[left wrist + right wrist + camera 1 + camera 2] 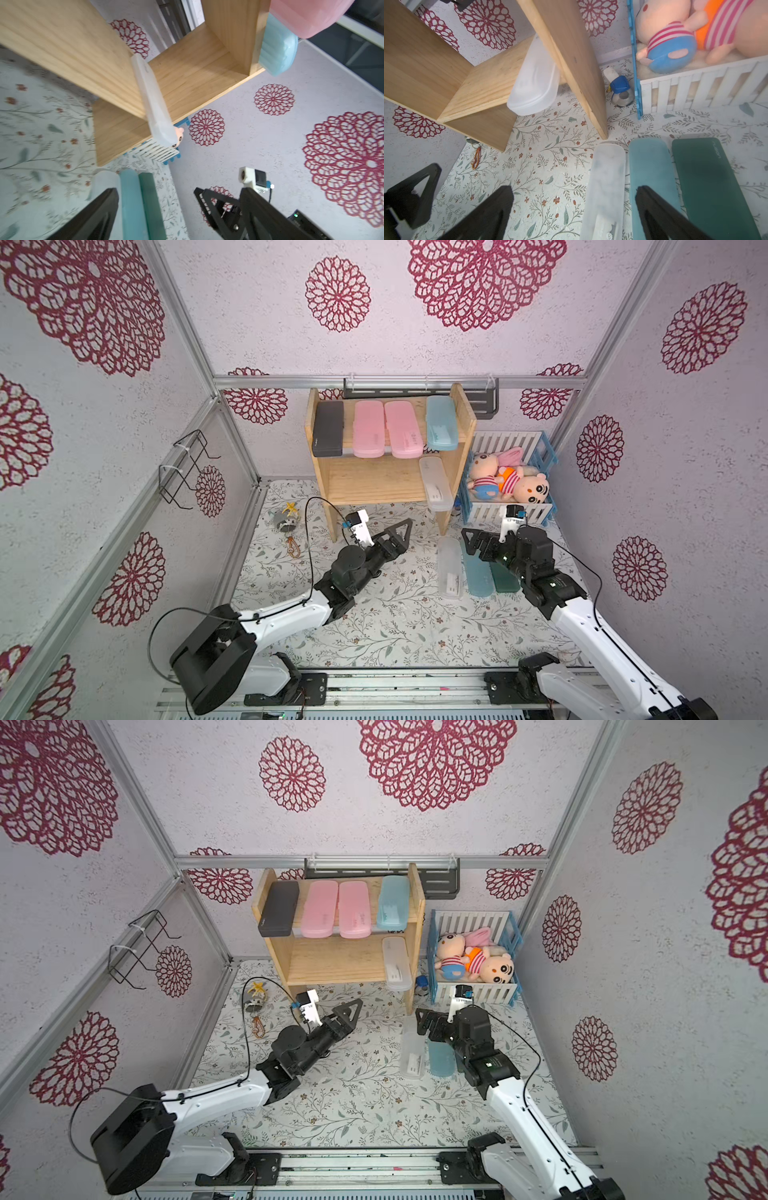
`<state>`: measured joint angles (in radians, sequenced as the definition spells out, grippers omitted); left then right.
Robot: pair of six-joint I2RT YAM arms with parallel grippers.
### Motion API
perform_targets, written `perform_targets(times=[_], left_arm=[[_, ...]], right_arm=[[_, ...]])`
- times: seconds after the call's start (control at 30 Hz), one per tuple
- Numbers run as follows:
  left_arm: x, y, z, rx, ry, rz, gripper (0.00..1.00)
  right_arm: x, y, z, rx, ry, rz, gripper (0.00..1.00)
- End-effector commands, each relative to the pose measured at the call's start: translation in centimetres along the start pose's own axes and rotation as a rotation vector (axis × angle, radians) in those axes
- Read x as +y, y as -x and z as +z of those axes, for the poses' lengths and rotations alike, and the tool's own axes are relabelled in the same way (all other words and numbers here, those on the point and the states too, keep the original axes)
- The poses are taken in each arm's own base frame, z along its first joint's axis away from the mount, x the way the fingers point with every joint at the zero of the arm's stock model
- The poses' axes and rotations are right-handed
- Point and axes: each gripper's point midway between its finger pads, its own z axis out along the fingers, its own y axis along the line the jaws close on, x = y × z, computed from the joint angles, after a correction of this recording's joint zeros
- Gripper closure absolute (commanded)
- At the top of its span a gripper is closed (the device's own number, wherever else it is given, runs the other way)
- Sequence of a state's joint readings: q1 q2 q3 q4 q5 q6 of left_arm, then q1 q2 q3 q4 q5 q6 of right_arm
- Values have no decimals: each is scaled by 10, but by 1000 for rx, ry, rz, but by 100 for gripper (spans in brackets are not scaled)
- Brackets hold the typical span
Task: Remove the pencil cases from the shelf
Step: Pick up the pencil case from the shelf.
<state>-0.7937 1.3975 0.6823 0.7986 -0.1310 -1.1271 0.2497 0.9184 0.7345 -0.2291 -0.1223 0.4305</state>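
My left gripper keeps moving in until its fingers are above and below the case's front end [439, 505], because the shelf's frosted clear case sticks out over the lower level [415, 500].
The wooden shelf [374, 485] [332, 965] stands at the back. On its top tier lie a black pencil case [328, 429], two pink ones [368, 429] [403, 429] and a light blue one [441, 423]. A frosted clear case [435, 483] [533, 83] overhangs the lower tier's right end. Side by side on the table lie a frosted clear case [606, 176], a light blue case [650, 166] and a dark green case [708, 176]. My right gripper [467, 537] [574, 189] hovers open just above these, holding nothing. My left gripper [405, 531] [179, 190] is open and empty before the shelf's front.
A blue-and-white crate [544, 464] of plush toys stands right of the shelf. A small blue and silver object [620, 91] lies between the shelf leg and the crate. A dark rack [482, 402] hangs on the back wall. Trinkets [286, 522] lie left of the shelf.
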Motion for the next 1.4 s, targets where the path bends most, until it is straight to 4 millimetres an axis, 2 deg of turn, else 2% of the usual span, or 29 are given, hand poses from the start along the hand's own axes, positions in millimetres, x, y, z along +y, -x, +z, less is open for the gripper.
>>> perform_targets(times=[0.0,0.33,0.63,0.87,1.07,1.1,1.13,1.37], left_arm=[[-24,1,19,8,-134,-104,3],[26,-20,69,84,-42,-164,3],[41,-30,103,118,-12,-188,3],[53,-36,121,134,8,-208,0],[47,-32,130,136,-4,-218,11],[60,-40,133,151,24,-217,12],[64,-42,135,155,34,-216,13],[68,-40,142,157,35,-224,31]], right_arm=[[13,16,-15,-25,72,11,1],[4,19,-19,-33,66,19,1],[0,17,-16,-26,68,22,1],[-6,17,-15,-24,57,17,1],[-14,12,-8,-14,48,20,1],[-15,10,-7,-9,48,22,1],[-16,9,-5,-6,48,23,1],[-23,8,-5,-5,33,20,1]])
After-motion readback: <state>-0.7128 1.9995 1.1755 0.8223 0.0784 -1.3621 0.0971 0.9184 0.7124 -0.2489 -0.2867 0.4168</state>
